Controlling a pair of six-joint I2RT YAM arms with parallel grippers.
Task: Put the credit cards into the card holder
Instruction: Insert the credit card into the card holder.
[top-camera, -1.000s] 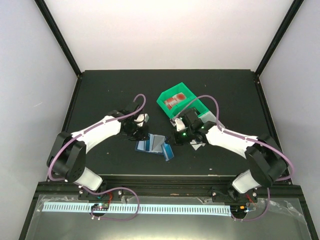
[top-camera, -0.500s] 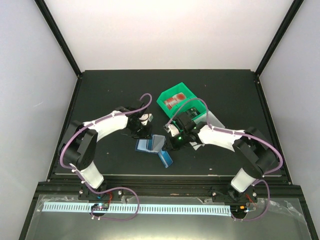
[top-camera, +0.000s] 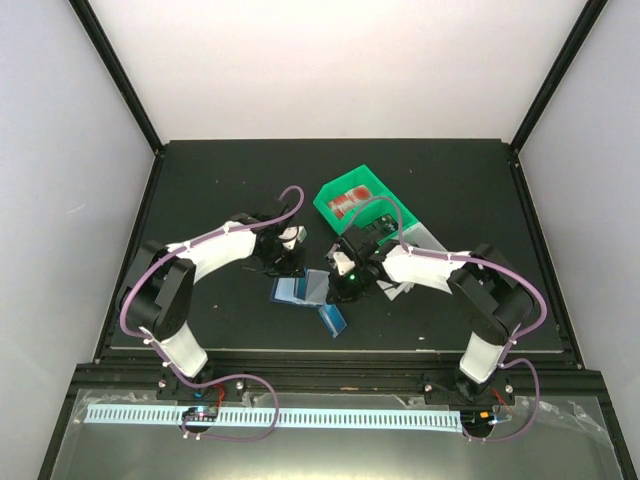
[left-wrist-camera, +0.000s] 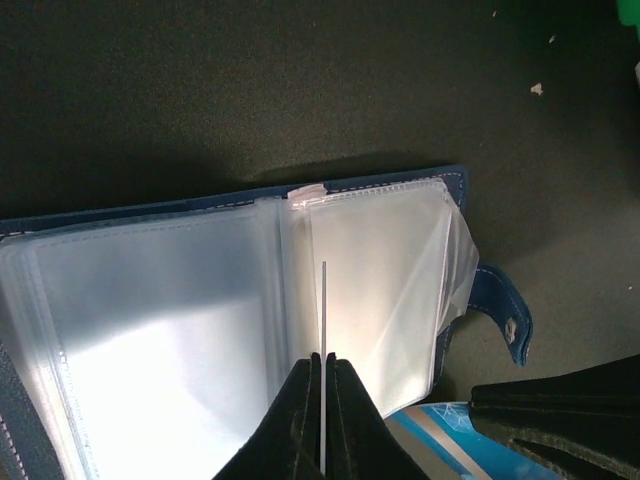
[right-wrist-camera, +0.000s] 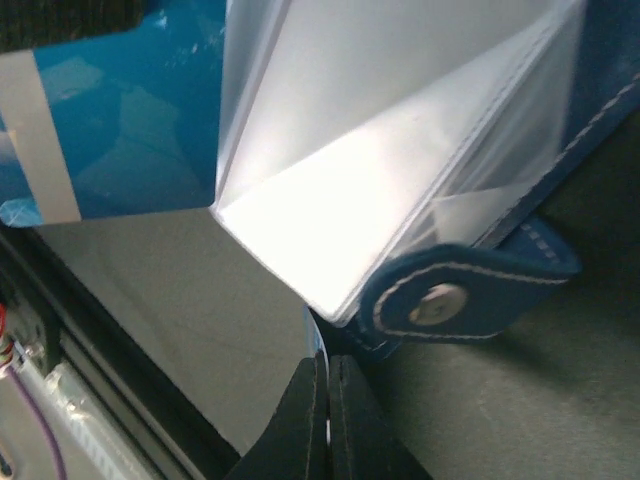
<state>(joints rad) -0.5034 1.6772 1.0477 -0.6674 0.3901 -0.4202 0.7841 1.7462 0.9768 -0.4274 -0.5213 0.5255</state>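
Note:
Next, I move back from the front bar and bring the blue credit card (top-camera: 333, 320) over the card holder's end sleeve (top-camera: 317, 286), because the card in my right gripper sticks out past the card holder's near edge.
The card holder (top-camera: 298, 289) lies open on the black table, its clear sleeves up; it fills the left wrist view (left-wrist-camera: 150, 300) and the right wrist view (right-wrist-camera: 400, 150). My left gripper (top-camera: 288, 264) is at its far edge, shut (left-wrist-camera: 323, 358) on a thin straight sheet seen edge-on, likely a credit card, standing over the right-hand sleeves. My right gripper (top-camera: 343, 287) is at the holder's right end, shut (right-wrist-camera: 326, 355) on a credit card's thin edge beside the snap tab (right-wrist-camera: 460, 295), with a sleeve lifted open. A blue credit card (top-camera: 333, 319) is held in my right gripper beside the holder (right-wrist-camera: 110, 130).
A green bin (top-camera: 375, 185) with a red-and-white card (top-camera: 345, 203) stands behind the right gripper. A pale bin (top-camera: 422, 232) lies right of it. The table's front rail runs close below the blue card.
Both grippers have moved in onto the card holder, the right one leftward from the green bin. The blue card in my right gripper has shifted toward the front edge.

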